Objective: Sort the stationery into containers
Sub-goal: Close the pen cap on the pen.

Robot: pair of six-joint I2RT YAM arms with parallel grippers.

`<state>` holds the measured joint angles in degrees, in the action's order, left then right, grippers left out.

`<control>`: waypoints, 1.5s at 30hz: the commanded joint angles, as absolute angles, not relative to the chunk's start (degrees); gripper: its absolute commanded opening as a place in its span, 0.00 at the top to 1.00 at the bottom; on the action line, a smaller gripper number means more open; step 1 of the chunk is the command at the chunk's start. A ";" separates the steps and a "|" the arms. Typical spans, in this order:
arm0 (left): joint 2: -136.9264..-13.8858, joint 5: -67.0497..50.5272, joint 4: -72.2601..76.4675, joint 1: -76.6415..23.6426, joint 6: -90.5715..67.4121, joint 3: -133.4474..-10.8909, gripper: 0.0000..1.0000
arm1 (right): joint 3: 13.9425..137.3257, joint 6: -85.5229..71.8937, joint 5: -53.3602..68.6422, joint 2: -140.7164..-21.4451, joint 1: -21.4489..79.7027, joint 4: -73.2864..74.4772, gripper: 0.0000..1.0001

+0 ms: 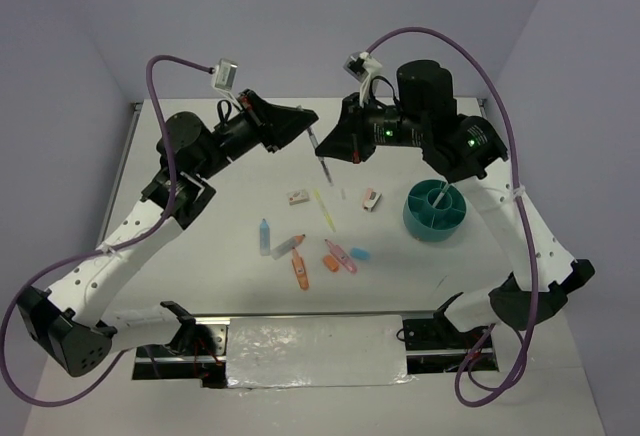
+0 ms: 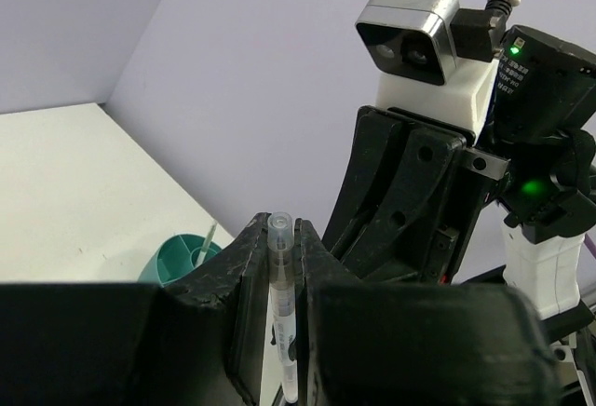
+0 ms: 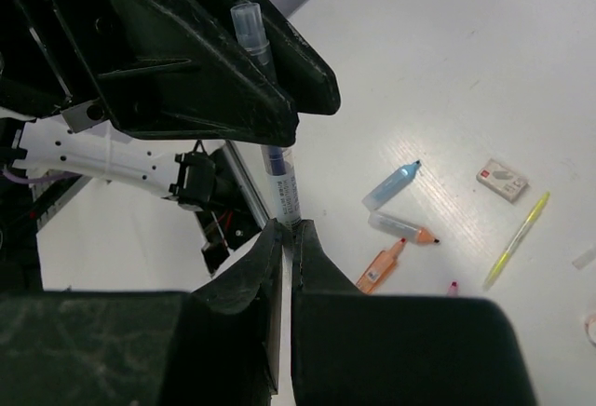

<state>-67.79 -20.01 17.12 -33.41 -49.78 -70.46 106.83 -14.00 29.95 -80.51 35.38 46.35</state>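
Note:
The pen's body (image 3: pixel 291 212) touches only the ends of my right gripper's closed fingers. Next, I open them and close them around the pen (image 3: pixel 283 182) before my left gripper opens.
A thin grey pen (image 1: pixel 322 163) with a clear cap hangs above the table's far middle, and my left gripper (image 1: pixel 303 122) is shut on its upper part. The left wrist view shows the pen (image 2: pixel 281 313) clamped between the left gripper (image 2: pixel 282 231) jaws. My right gripper (image 1: pixel 326 151) is shut, its tips against the pen (image 3: pixel 282 182) just below the left jaws. In its own view the right gripper (image 3: pixel 287 229) hides the pen's lower end. The teal cup (image 1: pixel 420 224) stands at the right with one pen (image 1: pixel 440 194) in it.
On the table lie a light blue tube (image 1: pixel 265 236), a yellow pen (image 1: pixel 324 209), an orange highlighter (image 1: pixel 300 271), a grey orange-tipped one (image 1: pixel 289 246), a pink highlighter (image 1: pixel 340 256), a blue eraser (image 1: pixel 360 253) and two pink-white erasers (image 1: pixel 297 197) (image 1: pixel 371 199).

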 commanded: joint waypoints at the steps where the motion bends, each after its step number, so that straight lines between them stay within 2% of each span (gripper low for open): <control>1: -67.24 -33.59 3.88 -39.38 -49.15 -69.16 1.00 | 110.05 -16.52 24.52 -79.99 33.13 18.64 1.00; 6: -69.60 -31.11 -4.13 -37.27 -44.57 -81.44 1.00 | 94.42 -14.07 29.60 -73.93 33.13 14.95 1.00; 8: -70.57 -30.85 -3.43 -36.65 -43.68 -84.28 1.00 | 85.75 -14.41 34.68 -70.69 33.13 10.93 1.00; 12: -72.24 -33.65 4.37 -36.21 -45.78 -87.71 1.00 | 77.18 -17.22 35.69 -66.02 33.13 5.28 0.98; 14: -72.60 -33.66 6.84 -36.21 -48.16 -87.19 1.00 | 75.94 -17.84 34.98 -64.96 33.13 4.92 0.92; 15: -72.42 -33.66 8.33 -36.21 -48.86 -86.23 1.00 | 75.85 -17.84 34.81 -64.43 33.31 5.10 0.81; 18: -71.90 -33.13 10.37 -36.04 -49.92 -85.43 1.00 | 74.97 -18.72 34.72 -63.99 33.22 5.01 0.64; 20: -71.98 -33.22 10.72 -35.95 -50.36 -85.52 1.00 | 74.01 -19.59 34.72 -63.81 33.22 4.31 0.61; 22: -72.59 -34.18 10.55 -36.03 -50.80 -85.96 1.00 | 73.74 -20.04 34.37 -63.72 33.31 3.61 0.53; 25: -73.12 -35.59 10.72 -35.95 -51.24 -86.04 1.00 | 75.14 -20.48 34.37 -64.24 33.49 3.43 0.51; 35: -76.29 -39.29 -0.86 -36.12 -43.60 -90.87 1.00 | 78.66 -22.06 34.54 -67.41 33.92 3.08 0.60; 37: -77.07 -40.08 -5.07 -36.12 -40.89 -92.01 1.00 | 78.66 -21.97 34.72 -67.85 34.01 3.60 0.65; 38: -77.25 -39.82 -6.84 -36.21 -39.74 -93.33 1.00 | 78.66 -21.80 34.63 -68.03 34.10 3.86 0.79; 40: -77.69 -40.17 -9.91 -36.12 -37.11 -94.48 1.00 | 78.58 -21.62 34.02 -68.64 34.01 5.17 0.96; 41: -77.87 -39.82 -10.98 -36.21 -36.05 -95.18 0.96 | 78.40 -21.36 33.40 -68.82 34.10 5.62 1.00; 42: -78.13 -39.73 -11.60 -36.04 -35.25 -96.40 0.91 | 77.88 -21.18 33.05 -68.99 34.01 5.80 1.00; 44: -78.13 -35.88 -15.72 -35.95 -32.62 -99.12 0.60 | 75.16 -20.66 32.08 -68.73 34.10 5.28 1.00; 45: -78.05 -30.03 -17.12 -36.03 -31.56 -100.01 0.46 | 73.75 -20.57 31.56 -68.30 33.75 4.84 1.00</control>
<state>-78.94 -32.71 -12.10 -35.00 -34.72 -95.44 75.88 -22.44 36.49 -67.81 34.26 6.59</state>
